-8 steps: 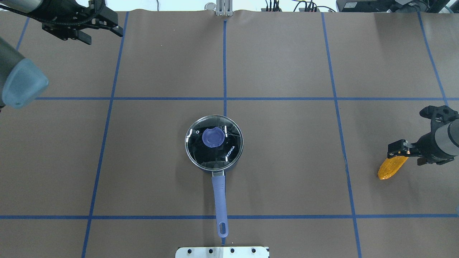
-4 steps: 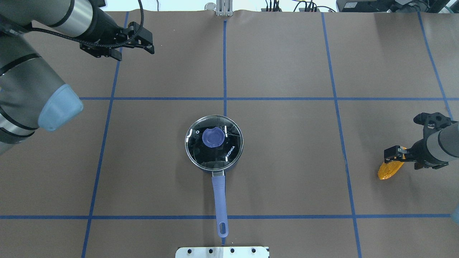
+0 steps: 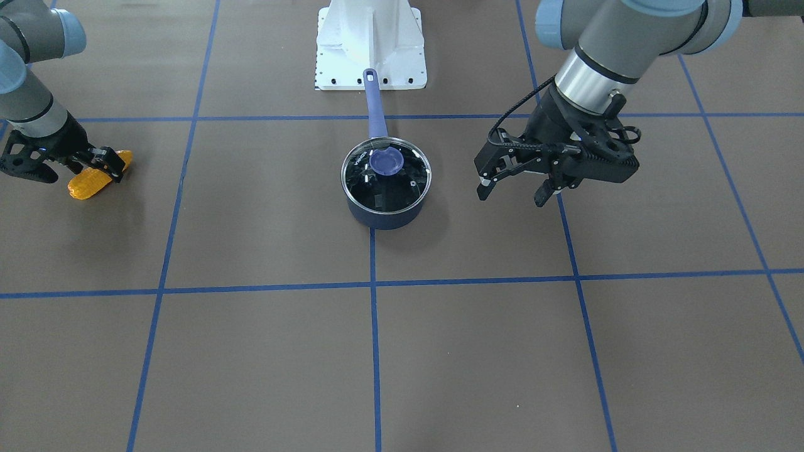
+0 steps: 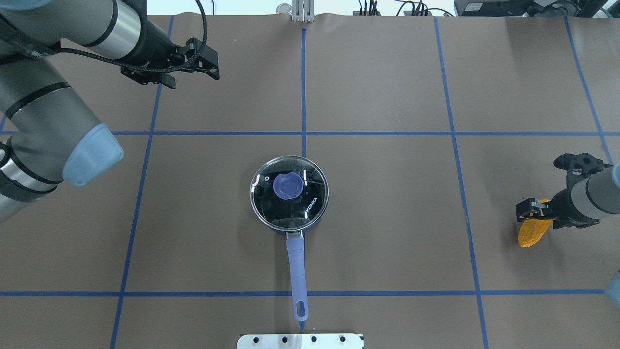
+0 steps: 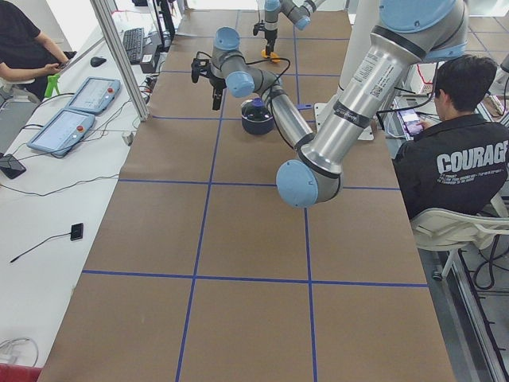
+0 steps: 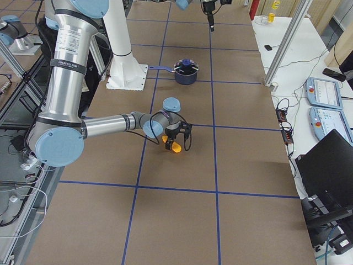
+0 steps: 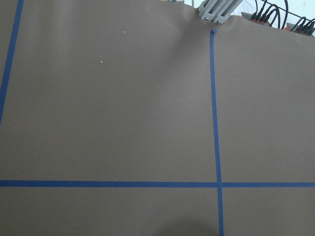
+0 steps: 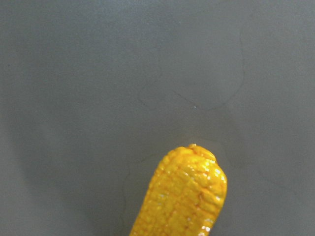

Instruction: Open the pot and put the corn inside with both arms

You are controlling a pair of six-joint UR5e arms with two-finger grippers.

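Observation:
My gripper will uncover an empty pot (image 3: 385, 219) when it lifts the lid off, because only a dark inside (image 3: 393, 197) shows through the glass lid.
The pot (image 4: 317, 220) stands at the table's middle with its glass lid (image 4: 310, 206) and purple knob (image 4: 288, 185) on it. Its handle (image 4: 296, 264) points toward the robot base. The pot also shows in the front view (image 3: 384, 216). The corn (image 4: 530, 234) lies at the right side in the overhead view, at the left in the front view (image 3: 85, 185), and also shows in the right wrist view (image 8: 182, 196). My right gripper (image 4: 533, 213) is low over the corn, its fingers closed on the thick end. My left gripper (image 3: 512, 196) is open and empty, hovering far left of the pot, and shows in the overhead view (image 4: 192, 77).
The white robot base plate (image 4: 300, 341) sits just behind the handle's end. Blue tape lines (image 4: 303, 133) grid the brown table. A seated person (image 5: 469, 159) and side tables with tablets (image 5: 79, 95) border the table.
My left arm has swung right, toward the table's centre, gripper still open. My right gripper has come down onto the corn, and the cob has turned a little.

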